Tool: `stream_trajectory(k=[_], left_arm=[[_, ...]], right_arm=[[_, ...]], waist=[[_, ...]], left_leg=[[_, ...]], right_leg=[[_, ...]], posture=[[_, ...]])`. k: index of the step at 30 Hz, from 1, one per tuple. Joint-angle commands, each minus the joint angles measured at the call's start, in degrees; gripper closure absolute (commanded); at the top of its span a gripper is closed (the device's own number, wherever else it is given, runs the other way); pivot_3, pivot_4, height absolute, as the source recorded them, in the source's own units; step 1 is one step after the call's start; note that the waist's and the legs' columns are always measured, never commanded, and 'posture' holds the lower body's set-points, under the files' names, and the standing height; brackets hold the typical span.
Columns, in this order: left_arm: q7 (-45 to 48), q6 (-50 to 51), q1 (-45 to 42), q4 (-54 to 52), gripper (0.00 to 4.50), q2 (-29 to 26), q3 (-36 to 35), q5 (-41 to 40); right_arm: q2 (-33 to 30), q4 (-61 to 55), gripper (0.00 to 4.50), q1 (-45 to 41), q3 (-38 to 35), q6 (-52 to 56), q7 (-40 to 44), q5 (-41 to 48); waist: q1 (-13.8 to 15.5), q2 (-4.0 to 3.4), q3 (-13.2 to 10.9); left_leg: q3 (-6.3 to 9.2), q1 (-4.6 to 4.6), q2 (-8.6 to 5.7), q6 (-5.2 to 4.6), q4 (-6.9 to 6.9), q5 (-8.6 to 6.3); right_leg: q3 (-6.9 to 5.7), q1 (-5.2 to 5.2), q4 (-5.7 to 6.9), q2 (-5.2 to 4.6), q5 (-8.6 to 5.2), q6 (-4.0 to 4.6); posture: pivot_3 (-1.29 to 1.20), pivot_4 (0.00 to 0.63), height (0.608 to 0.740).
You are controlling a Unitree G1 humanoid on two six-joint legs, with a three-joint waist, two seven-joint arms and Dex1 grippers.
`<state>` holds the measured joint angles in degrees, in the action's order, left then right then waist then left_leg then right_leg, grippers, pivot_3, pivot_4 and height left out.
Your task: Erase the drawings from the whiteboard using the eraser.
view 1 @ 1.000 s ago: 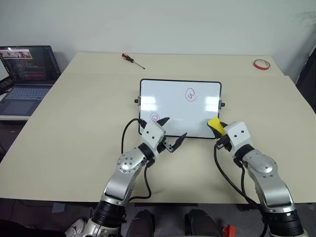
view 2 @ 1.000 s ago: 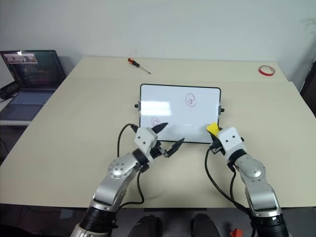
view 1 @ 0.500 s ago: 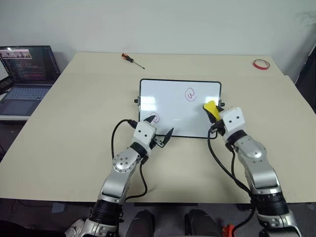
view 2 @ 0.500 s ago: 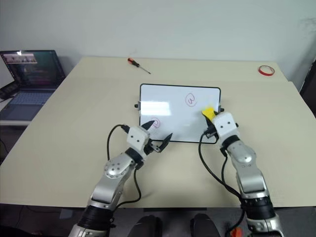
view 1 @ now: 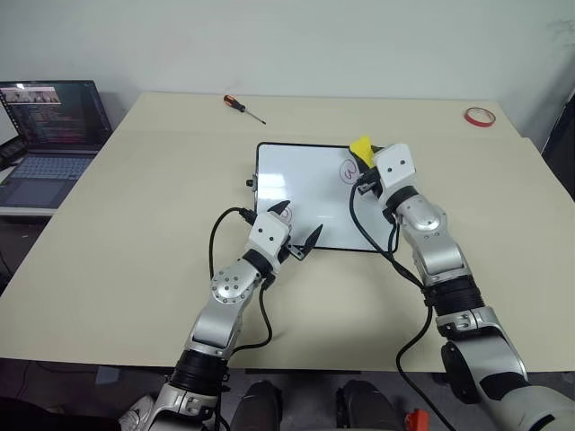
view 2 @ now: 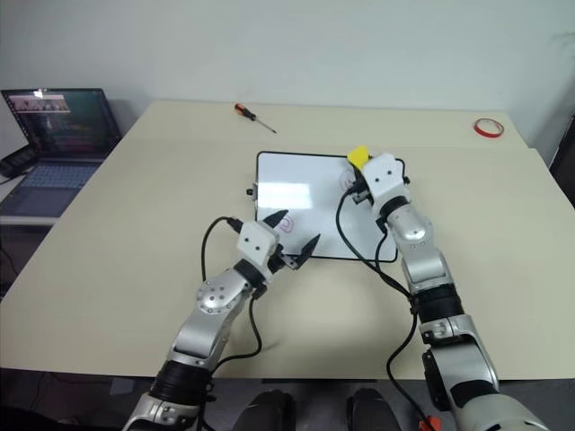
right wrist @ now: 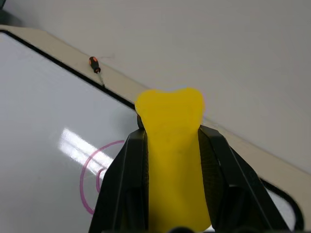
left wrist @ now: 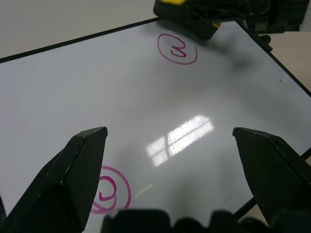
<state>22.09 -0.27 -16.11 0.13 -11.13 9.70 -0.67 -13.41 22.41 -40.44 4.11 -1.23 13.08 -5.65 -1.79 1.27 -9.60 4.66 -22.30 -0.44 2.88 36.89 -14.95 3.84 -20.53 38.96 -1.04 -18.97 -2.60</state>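
Note:
The yellow eraser (view 1: pixel 362 150) lies at the whiteboard's far edge, just past the far drawing, so next I drag it back over the pink circled number (view 1: pixel 348 171) with my right gripper.
The whiteboard (view 1: pixel 305 180) lies flat mid-table. One pink drawing of a circled number sits near the board's far right, and a second drawing (view 1: pixel 282 215) lies at its near left. My right gripper (view 1: pixel 364 154) is shut on the yellow eraser (view 1: pixel 361 146), which hangs over the far edge just beyond the far drawing (right wrist: pixel 97 179). My left gripper (view 1: pixel 299 222) stands open over the board's near edge with nothing between its fingers. The near drawing (left wrist: pixel 109 189) is beside one finger, and the far drawing (left wrist: pixel 177 48) lies ahead.
An open laptop (view 1: pixel 49 126) stands off the table's left side. A screwdriver (view 1: pixel 243 108) lies at the back of the table (view 1: pixel 135 224), and a red tape ring (view 1: pixel 477 116) sits at the back right corner.
My right gripper has carried the eraser from the board's near right corner up and away to its far edge by the far drawing. My left gripper has barely shifted.

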Motion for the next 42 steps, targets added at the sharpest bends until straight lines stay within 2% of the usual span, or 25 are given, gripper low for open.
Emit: stream_trajectory(k=[1,14,24,29,36,42], left_arm=[[0.2,-0.5,-0.7,-2.4,0.00,0.1,-0.1,0.0],[-0.5,-0.1,-0.4,-3.3,0.00,0.5,-0.2,0.0],[0.5,0.1,-0.6,-2.9,0.00,0.7,0.3,-0.5],[1.0,0.3,-0.7,-3.3,0.00,0.7,0.7,-0.7],[1.7,0.4,-0.3,-3.8,0.00,0.8,0.7,-0.7],[1.4,0.4,-0.4,-3.9,0.00,1.0,0.8,-0.5]], right_arm=[[0.4,1.0,3.41,-0.6,0.2,-1.6,-1.2,-1.0],[0.8,-8.0,3.41,8.1,8.0,2.6,6.8,-3.0],[-1.7,4.6,3.41,-3.7,2.4,-2.5,-2.1,-3.4],[-1.2,9.3,3.41,-6.7,1.1,-1.8,-4.6,-2.9],[0.4,3.1,3.41,-1.5,4.2,7.2,8.4,1.9],[-0.3,-4.9,3.41,4.0,6.1,14.9,13.1,2.1]], waist=[[-0.1,0.00,0.0],[-0.2,-0.03,0.0],[0.0,-0.03,0.0],[-0.1,-0.03,0.0],[-0.3,-0.03,0.1],[-0.4,-0.04,0.1]], left_leg=[[-0.01,-0.10,0.00,0.00,0.05,0.00],[0.02,-0.04,0.02,0.00,0.08,0.01],[0.06,-0.02,-0.01,-0.01,0.11,0.02],[0.01,-0.07,0.01,-0.01,0.07,0.02],[0.01,0.26,0.03,-0.02,0.07,0.02],[0.03,0.46,0.03,-0.02,0.08,0.01]], right_leg=[[0.01,-0.11,0.03,0.00,0.00,0.00],[-0.02,-0.06,0.12,0.01,0.01,0.01],[-0.06,-0.05,0.15,0.01,0.05,0.03],[-0.03,-0.08,0.07,0.01,0.05,0.03],[-0.02,0.19,0.11,0.01,0.05,0.03],[-0.03,0.37,0.13,0.02,0.05,0.03]], posture=[[0.00,0.150,0.740],[0.00,0.150,0.740],[0.00,0.150,0.740],[0.00,0.150,0.740],[0.00,0.150,0.740],[0.00,0.150,0.740]])
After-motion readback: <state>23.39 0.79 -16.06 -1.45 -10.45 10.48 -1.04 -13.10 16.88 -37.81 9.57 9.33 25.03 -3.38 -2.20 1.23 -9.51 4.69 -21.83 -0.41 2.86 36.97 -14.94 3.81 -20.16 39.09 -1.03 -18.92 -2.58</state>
